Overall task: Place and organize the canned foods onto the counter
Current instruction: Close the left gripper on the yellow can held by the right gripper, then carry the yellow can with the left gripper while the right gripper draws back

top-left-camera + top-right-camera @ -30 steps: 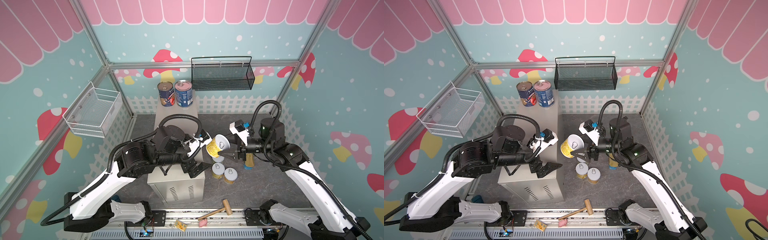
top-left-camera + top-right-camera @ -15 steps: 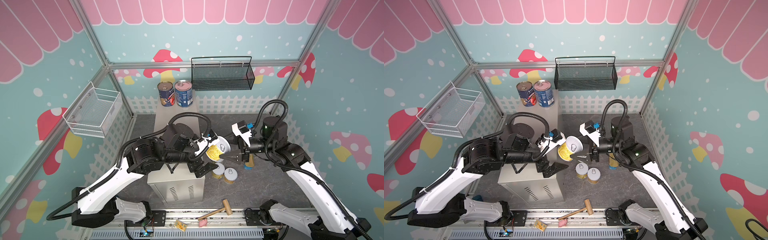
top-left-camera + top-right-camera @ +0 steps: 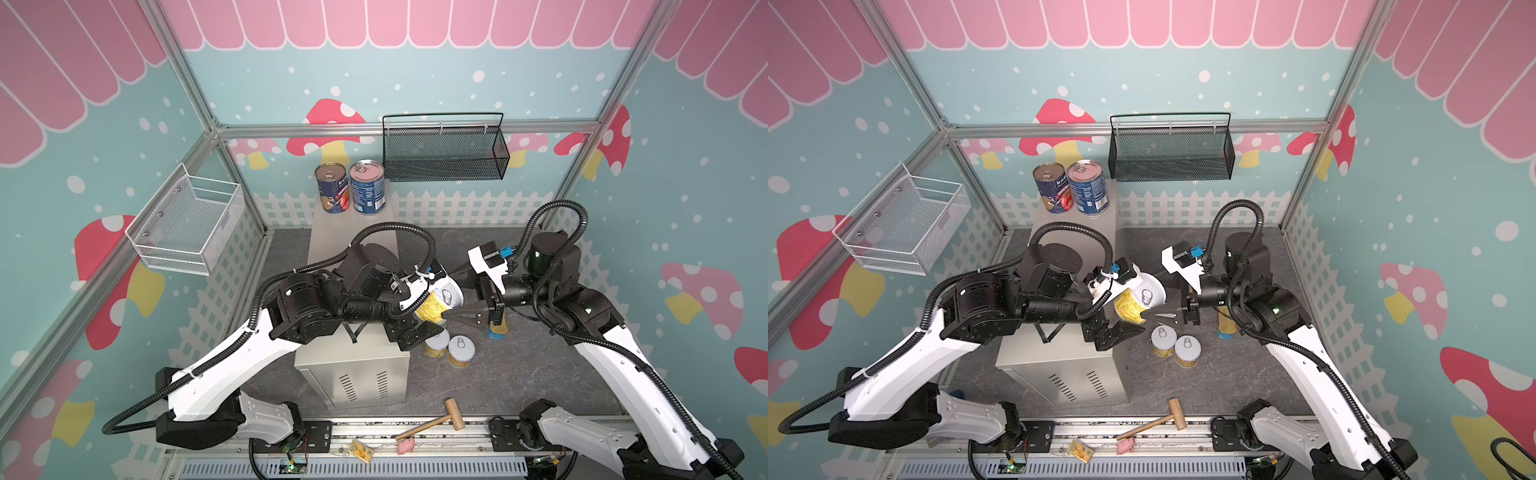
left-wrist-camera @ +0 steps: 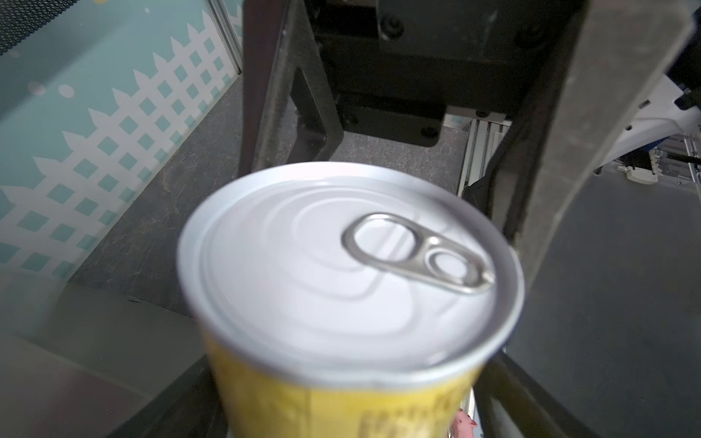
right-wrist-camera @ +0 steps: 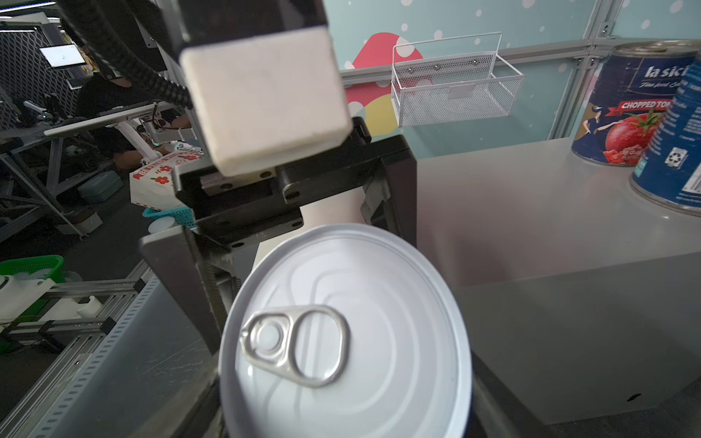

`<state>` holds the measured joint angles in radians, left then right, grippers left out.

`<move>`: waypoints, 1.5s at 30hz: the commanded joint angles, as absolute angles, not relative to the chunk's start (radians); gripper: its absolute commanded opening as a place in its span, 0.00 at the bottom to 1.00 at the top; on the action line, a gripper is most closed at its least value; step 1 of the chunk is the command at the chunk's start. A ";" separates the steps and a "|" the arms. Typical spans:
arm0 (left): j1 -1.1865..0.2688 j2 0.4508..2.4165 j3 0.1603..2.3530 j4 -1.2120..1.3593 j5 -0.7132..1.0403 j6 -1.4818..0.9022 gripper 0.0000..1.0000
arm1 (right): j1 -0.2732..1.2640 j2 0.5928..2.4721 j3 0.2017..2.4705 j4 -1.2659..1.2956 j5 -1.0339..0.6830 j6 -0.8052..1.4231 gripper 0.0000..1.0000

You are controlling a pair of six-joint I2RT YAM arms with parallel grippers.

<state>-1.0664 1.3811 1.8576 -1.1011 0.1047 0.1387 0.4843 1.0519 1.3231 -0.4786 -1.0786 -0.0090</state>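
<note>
Both my grippers are around the tilted yellow can (image 3: pixel 439 301), so my right gripper should open and move away before my left gripper stands it upright on the counter (image 3: pixel 336 229).
A short yellow-label can (image 3: pixel 436 300) (image 3: pixel 1138 300) hangs tilted in the air beside the counter (image 3: pixel 332 237), lid toward the right arm. My right gripper (image 3: pixel 448 297) is shut on it, and its lid (image 5: pixel 349 333) fills the right wrist view. My left gripper (image 3: pixel 432 303) stands open around the same can (image 4: pixel 349 273), with a gap showing beside one finger. Two tall dark-blue cans (image 3: pixel 331 188) (image 3: pixel 367 187) stand upright at the counter's far end. Three short yellow cans (image 3: pixel 436 345) (image 3: pixel 461 352) and the SPAM tin (image 3: pixel 498 327) are on the floor.
A black mesh basket (image 3: pixel 444 153) hangs on the back wall and a white wire basket (image 3: pixel 187 224) on the left wall. A wooden mallet (image 3: pixel 432 422), a pink toy (image 3: pixel 405 446) and a small yellow piece (image 3: pixel 360 451) lie by the front rail.
My left arm has swung right from over the counter until its jaws stand round the can, and they have narrowed. The right gripper has kept hold of the can, drawing back slightly.
</note>
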 commanded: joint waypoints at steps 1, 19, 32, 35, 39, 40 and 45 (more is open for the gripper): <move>-1.074 1.390 1.888 -1.080 0.121 0.171 0.88 | 0.483 1.025 1.323 -0.407 -1.115 -0.016 0.63; -1.071 1.288 1.809 -1.014 0.035 0.161 0.71 | 0.483 1.015 1.308 -0.322 -1.088 0.043 0.96; -0.993 1.107 1.644 -0.908 -0.022 0.116 0.71 | 0.485 1.065 1.287 -0.203 -1.130 0.116 0.97; -0.965 1.080 1.617 -0.908 -0.024 0.101 0.71 | 0.495 1.086 1.296 -0.198 -1.135 0.115 0.97; -0.927 1.039 1.568 -0.921 -0.052 0.066 0.72 | 0.515 1.118 1.306 -0.201 -1.128 0.111 0.96; -0.920 1.029 1.559 -0.926 -0.056 0.057 0.72 | 0.519 1.123 1.308 -0.201 -1.122 0.109 0.96; -0.898 0.976 1.506 -0.934 -0.066 0.023 0.73 | 0.557 1.160 1.336 -0.200 -1.097 0.103 0.96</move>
